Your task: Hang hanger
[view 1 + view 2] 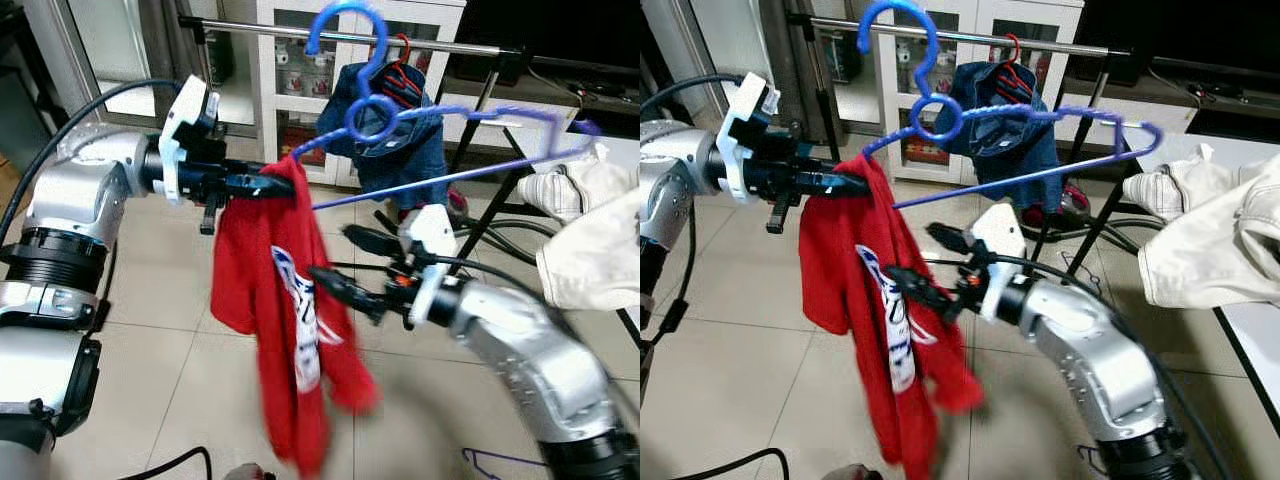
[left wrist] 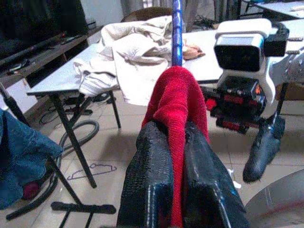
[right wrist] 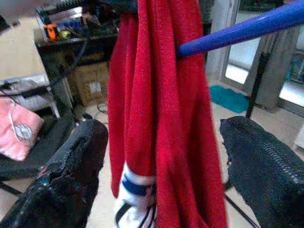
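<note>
The blue hanger's arm (image 1: 304, 151) goes along inside the red garment's shoulder (image 1: 288, 310). I expect the red garment to come along and swing when I carry the blue hanger.
A blue plastic hanger (image 1: 372, 117) is held up nearer to me than the clothes rail (image 1: 260, 30), with its hook pointing up. A red garment (image 1: 290, 310) hangs from its left end. My left gripper (image 1: 275, 185) is shut on the red cloth at that shoulder; in the left wrist view its fingers (image 2: 147, 185) pinch the red fabric (image 2: 175, 109) under the blue bar. My right gripper (image 1: 350, 265) is open at the garment's right side. In the right wrist view the red garment (image 3: 161, 95) hangs between its spread fingers (image 3: 66, 180), below the blue hanger arm (image 3: 242, 31).
A denim garment (image 1: 400, 150) on a red hanger hangs on the rail. The rack's black legs (image 1: 490, 215) stand behind my right arm. A table (image 1: 625, 150) at the right holds white clothes (image 1: 590, 240). A spare hanger (image 1: 500, 460) lies on the tiled floor.
</note>
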Controlling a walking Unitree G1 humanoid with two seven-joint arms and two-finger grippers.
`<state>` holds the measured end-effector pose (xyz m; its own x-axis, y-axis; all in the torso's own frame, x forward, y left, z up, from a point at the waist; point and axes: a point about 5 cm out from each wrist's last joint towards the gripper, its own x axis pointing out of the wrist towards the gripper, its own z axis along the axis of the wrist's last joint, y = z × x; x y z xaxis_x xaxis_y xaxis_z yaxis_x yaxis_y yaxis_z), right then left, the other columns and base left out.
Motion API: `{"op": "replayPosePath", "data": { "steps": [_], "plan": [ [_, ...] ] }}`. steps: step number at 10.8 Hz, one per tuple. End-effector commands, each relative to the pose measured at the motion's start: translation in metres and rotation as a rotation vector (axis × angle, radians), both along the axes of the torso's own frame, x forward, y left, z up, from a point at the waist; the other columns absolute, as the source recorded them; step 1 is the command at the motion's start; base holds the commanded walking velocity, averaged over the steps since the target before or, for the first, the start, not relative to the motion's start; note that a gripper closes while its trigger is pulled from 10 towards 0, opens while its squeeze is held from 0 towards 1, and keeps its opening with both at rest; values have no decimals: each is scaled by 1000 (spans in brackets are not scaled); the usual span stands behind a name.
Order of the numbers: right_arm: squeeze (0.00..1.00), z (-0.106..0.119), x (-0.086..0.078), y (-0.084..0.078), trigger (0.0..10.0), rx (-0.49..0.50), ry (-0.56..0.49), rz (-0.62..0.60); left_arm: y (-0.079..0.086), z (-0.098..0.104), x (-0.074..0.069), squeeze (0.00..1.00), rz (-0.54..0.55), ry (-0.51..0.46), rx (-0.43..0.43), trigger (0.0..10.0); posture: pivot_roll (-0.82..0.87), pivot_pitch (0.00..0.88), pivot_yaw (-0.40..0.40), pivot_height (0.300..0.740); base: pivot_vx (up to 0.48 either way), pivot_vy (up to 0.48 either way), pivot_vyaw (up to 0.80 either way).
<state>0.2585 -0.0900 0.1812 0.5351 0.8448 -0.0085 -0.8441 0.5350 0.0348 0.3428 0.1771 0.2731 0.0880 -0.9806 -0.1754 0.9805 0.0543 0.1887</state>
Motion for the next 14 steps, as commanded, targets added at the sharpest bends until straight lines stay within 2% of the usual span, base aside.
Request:
{"op": "replayPosePath", "data": {
  "steps": [1,2,5,6,7,8,9,10,12,14],
  "plan": [
    [0,4,1,2,10000,17,-18,4,-3,14,-1,0,-14,-53,-21,0,-26,0,-5,740,0,0,0],
    [0,9,-2,10,10000,62,-23,40,-4,17,1,0,-2,-68,-40,0,-25,0,-4,740,0,0,0],
    [0,1,1,24,10000,39,-12,83,-11,25,-5,0,-48,-66,-77,0,-18,0,-7,740,0,0,0],
    [0,0,-1,27,10000,33,1,131,-11,28,-4,0,-46,-76,-83,0,-17,1,-8,740,0,0,0],
    [0,-4,-5,29,8824,2,13,188,-10,32,-4,0,-39,-84,-95,0,-14,5,-11,740,0,0,0],
    [0,-15,-12,31,4863,-49,38,256,-10,38,-4,0,-33,-94,-111,0,-9,9,-15,740,0,0,0],
    [0,-21,-15,32,1882,-70,59,303,-8,41,-4,0,-27,-101,-116,0,-9,9,-15,740,0,0,0],
    [0,-29,-14,32,0,-99,79,297,-7,46,-5,0,-22,-106,-131,0,-5,14,-20,740,0,0,0],
    [0,-35,-4,28,0,-119,95,230,-8,49,-8,0,-32,-110,-136,0,-1,16,-23,740,0,0,0],
    [0,-35,-4,25,0,-114,99,238,-6,50,-9,0,-32,-112,-133,0,-1,18,-23,740,0,0,0]
  ]
}}
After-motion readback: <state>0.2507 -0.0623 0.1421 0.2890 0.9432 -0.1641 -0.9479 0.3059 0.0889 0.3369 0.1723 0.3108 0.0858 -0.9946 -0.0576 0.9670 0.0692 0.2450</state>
